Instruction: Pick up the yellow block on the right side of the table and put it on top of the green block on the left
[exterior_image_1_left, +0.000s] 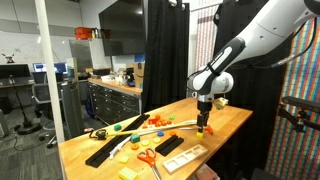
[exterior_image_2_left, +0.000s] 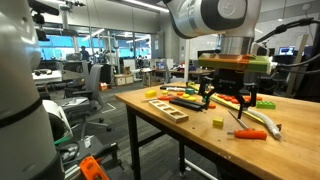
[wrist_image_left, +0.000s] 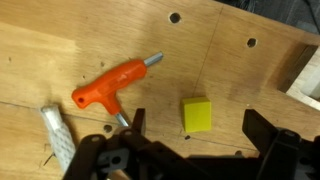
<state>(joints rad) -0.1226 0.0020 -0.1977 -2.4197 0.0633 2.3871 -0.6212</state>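
Note:
The yellow block's sides (wrist_image_left: 197, 115) are facing my open fingers, clear of the orange-handled tool. My gripper goes on down until its fingers are on both sides of the yellow block before it closes.
The small yellow block (wrist_image_left: 197, 115) lies flat on the wooden table, in the gap between my two dark fingers. My gripper (wrist_image_left: 198, 134) is open and hovers just above it without touching. In an exterior view the block (exterior_image_2_left: 217, 123) sits near the table's front edge, below the gripper (exterior_image_2_left: 226, 100). In another exterior view the gripper (exterior_image_1_left: 203, 126) points down near the table's far end, and the block is visible there right below the fingers. A bright green block (exterior_image_2_left: 266, 103) lies further back on the table.
An orange-handled T-shaped tool (wrist_image_left: 112, 85) and a whitish braided rope (wrist_image_left: 55, 135) lie close beside the block. A pale piece (wrist_image_left: 305, 75) sits at the frame edge. Orange scissors (exterior_image_1_left: 148, 158), black trays (exterior_image_1_left: 105, 148) and a wooden tray (exterior_image_2_left: 165, 105) occupy the rest of the table.

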